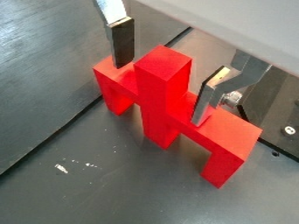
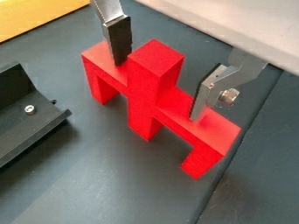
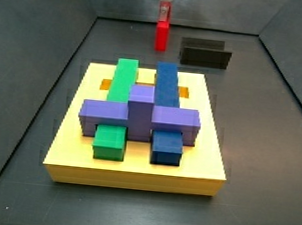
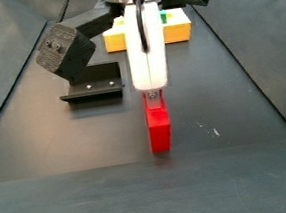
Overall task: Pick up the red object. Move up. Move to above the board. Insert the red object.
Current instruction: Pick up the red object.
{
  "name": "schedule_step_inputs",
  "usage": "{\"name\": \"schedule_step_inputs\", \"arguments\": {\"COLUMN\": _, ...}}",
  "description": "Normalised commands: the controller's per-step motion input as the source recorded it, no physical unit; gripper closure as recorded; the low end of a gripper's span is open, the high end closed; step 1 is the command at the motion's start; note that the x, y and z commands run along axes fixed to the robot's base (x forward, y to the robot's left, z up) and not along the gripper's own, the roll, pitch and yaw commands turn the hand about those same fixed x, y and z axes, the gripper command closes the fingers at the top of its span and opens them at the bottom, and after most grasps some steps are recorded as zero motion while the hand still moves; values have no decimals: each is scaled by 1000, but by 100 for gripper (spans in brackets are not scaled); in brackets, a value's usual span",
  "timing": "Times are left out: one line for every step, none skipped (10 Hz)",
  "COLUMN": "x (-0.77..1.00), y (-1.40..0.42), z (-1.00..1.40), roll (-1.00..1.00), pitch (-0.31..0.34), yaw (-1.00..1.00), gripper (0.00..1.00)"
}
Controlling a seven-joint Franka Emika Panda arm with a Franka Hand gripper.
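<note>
My gripper will insert the red object point(image 3: 162, 35) into the yellow board, and the object will straddle both the green and blue blocks, because open slots are on either side of them.
The red object point(image 1: 163, 83) point(image 2: 149, 87) stands upright on the dark floor, and shows edge-on as a thin bar in both side views point(image 3: 163, 33) point(image 4: 158, 128). My gripper point(image 1: 162, 87) point(image 2: 159, 86) point(image 4: 153, 95) is lowered over it from above and is open. One silver finger point(image 1: 121, 44) stands on each side of the raised central stem, over the crossbar, with a small gap between each pad and the stem. The yellow board point(image 3: 134, 169) point(image 4: 175, 31) lies apart from it, carrying green, blue and purple blocks.
The dark fixture point(image 4: 79, 62) point(image 3: 207, 55) point(image 2: 30, 114) stands on the floor close beside the red object. Sloping grey walls point(image 3: 36, 83) enclose the floor on both sides.
</note>
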Motion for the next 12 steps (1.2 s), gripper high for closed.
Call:
{"name": "schedule_step_inputs", "arguments": {"x": 0, "y": 0, "z": 0, "roll": 0, "pitch": 0, "yaw": 0, "gripper": 0}}
{"name": "schedule_step_inputs", "arguments": {"x": 0, "y": 0, "z": 0, "roll": 0, "pitch": 0, "yaw": 0, "gripper": 100}}
{"name": "schedule_step_inputs", "arguments": {"x": 0, "y": 0, "z": 0, "roll": 0, "pitch": 0, "yaw": 0, "gripper": 100}}
{"name": "schedule_step_inputs", "arguments": {"x": 0, "y": 0, "z": 0, "roll": 0, "pitch": 0, "yaw": 0, "gripper": 100}}
{"name": "schedule_step_inputs", "arguments": {"x": 0, "y": 0, "z": 0, "roll": 0, "pitch": 0, "yaw": 0, "gripper": 100}}
{"name": "schedule_step_inputs", "arguments": {"x": 0, "y": 0, "z": 0, "roll": 0, "pitch": 0, "yaw": 0, "gripper": 100}}
{"name": "schedule_step_inputs", "arguments": {"x": 0, "y": 0, "z": 0, "roll": 0, "pitch": 0, "yaw": 0, "gripper": 100}}
{"name": "schedule_step_inputs", "arguments": {"x": 0, "y": 0, "z": 0, "roll": 0, "pitch": 0, "yaw": 0, "gripper": 100}}
{"name": "schedule_step_inputs", "arguments": {"x": 0, "y": 0, "z": 0, "roll": 0, "pitch": 0, "yaw": 0, "gripper": 100}}
{"name": "schedule_step_inputs", "arguments": {"x": 0, "y": 0, "z": 0, "roll": 0, "pitch": 0, "yaw": 0, "gripper": 100}}
{"name": "schedule_step_inputs", "arguments": {"x": 0, "y": 0, "z": 0, "roll": 0, "pitch": 0, "yaw": 0, "gripper": 100}}
{"name": "schedule_step_inputs", "arguments": {"x": 0, "y": 0, "z": 0, "roll": 0, "pitch": 0, "yaw": 0, "gripper": 100}}
